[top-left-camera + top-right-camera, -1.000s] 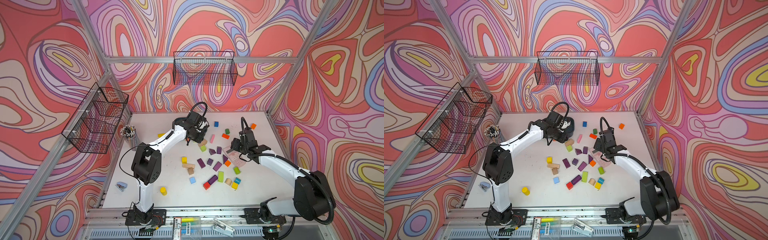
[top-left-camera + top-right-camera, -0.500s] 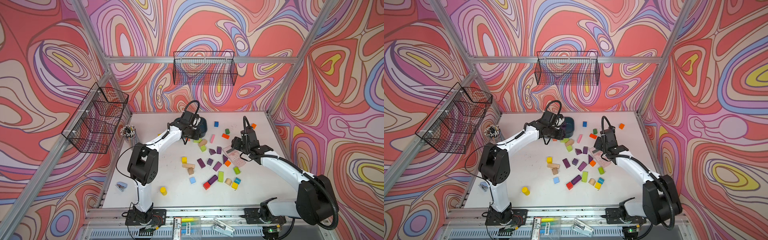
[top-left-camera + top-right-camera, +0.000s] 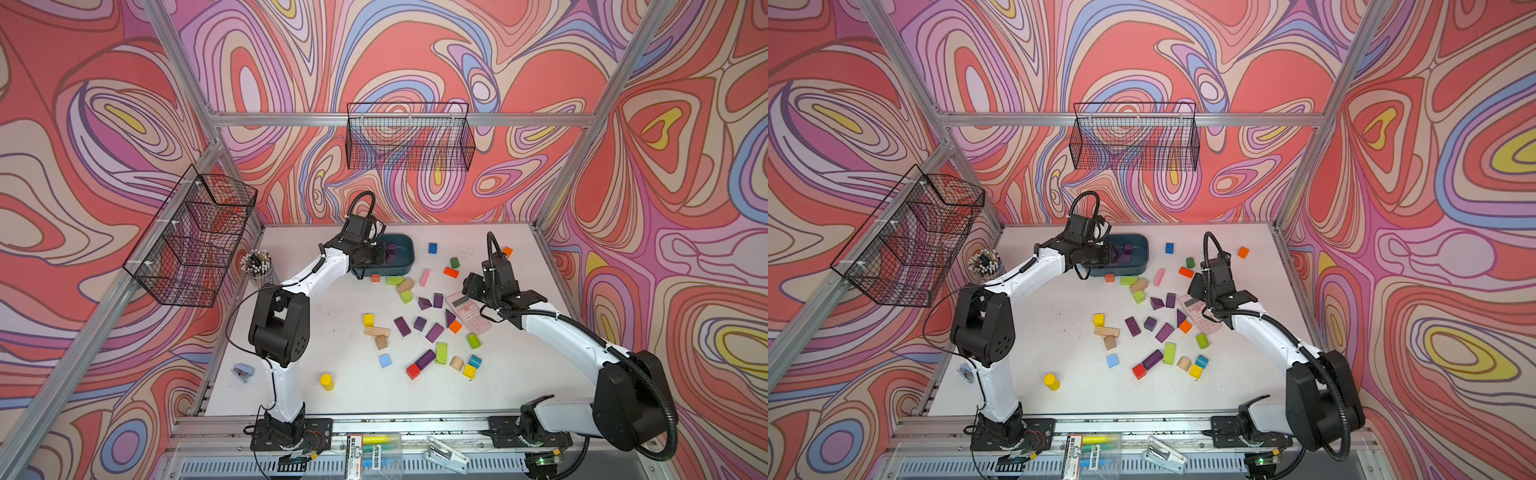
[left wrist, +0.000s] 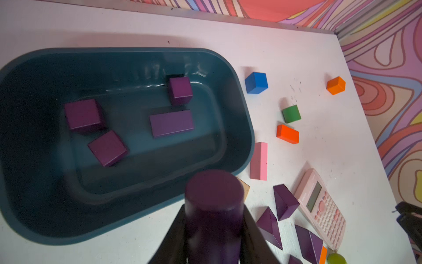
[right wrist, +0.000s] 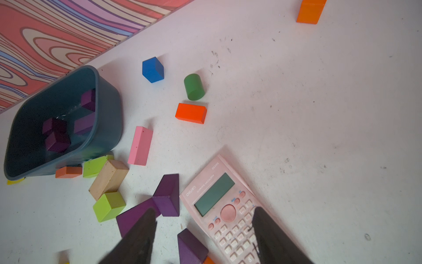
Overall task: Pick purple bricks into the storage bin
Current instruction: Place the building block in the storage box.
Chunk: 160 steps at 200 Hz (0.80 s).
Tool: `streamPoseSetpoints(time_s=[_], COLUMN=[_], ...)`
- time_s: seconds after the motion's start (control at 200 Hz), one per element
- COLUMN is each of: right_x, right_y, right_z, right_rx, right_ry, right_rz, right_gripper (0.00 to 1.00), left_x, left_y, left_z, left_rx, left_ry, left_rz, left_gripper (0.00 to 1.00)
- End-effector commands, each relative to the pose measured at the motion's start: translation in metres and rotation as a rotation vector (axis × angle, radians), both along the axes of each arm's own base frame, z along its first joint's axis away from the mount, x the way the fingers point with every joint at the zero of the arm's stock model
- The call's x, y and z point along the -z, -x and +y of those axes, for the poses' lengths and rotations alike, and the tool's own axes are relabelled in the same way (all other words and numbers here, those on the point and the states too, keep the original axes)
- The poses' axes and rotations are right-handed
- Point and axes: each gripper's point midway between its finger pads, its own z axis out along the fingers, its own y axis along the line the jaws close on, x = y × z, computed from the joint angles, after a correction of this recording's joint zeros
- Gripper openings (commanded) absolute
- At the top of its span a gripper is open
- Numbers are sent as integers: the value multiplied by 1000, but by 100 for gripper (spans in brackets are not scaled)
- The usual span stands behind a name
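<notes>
My left gripper keeps going inward and down and lets go there, because the purple cylinder brick (image 4: 214,191) is above the bin's near rim and free bin bottom (image 4: 159,161) lies beyond it.
The teal storage bin (image 3: 405,249) (image 3: 1142,254) stands at the table's back, and several purple bricks lie in it (image 4: 171,123) (image 5: 56,137). My left gripper (image 4: 213,212) (image 3: 376,255) is shut on a purple cylinder brick (image 4: 213,205), held above the bin's rim (image 4: 246,128). More purple bricks lie mid-table (image 3: 434,332) (image 3: 1133,326) (image 5: 166,196). My right gripper (image 5: 204,210) (image 3: 471,289) hangs open over them and the calculator, holding nothing.
A pink calculator (image 3: 467,311) (image 5: 219,201) lies beside the purple bricks. Pink bar (image 3: 424,277), blue cube (image 3: 432,248), orange, green, yellow and wood blocks are scattered around. A pencil cup (image 3: 257,266) stands far left. Wire baskets (image 3: 409,137) (image 3: 191,237) hang on the walls.
My left gripper has carried the purple cylinder back and leftward to the bin, uncovering more of the bin. The right arm has shifted only slightly.
</notes>
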Motion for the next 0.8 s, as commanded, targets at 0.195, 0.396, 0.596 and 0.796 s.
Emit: streamPoseSetpoints(time_s=[0.195, 0.396, 0.596, 0.796], right_x=[-17, -28, -37, -37], right_y=[-7, -15, -25, -45], right_z=[6, 31, 56, 85], right_rx=[-36, -158, -272, -367], right_ry=[-15, -75, -140, -178], right_rz=[-36, -74, -108, -104], right_gripper=[70, 69, 69, 69], left_x=[12, 26, 38, 49], left_y=[-28, -43, -56, -65], left_z=[19, 26, 30, 30], left_rx=[-66, -81, -94, -95], left_ry=[66, 54, 48, 46], left_rz=[23, 44, 54, 69], left_gripper=[26, 26, 26, 26])
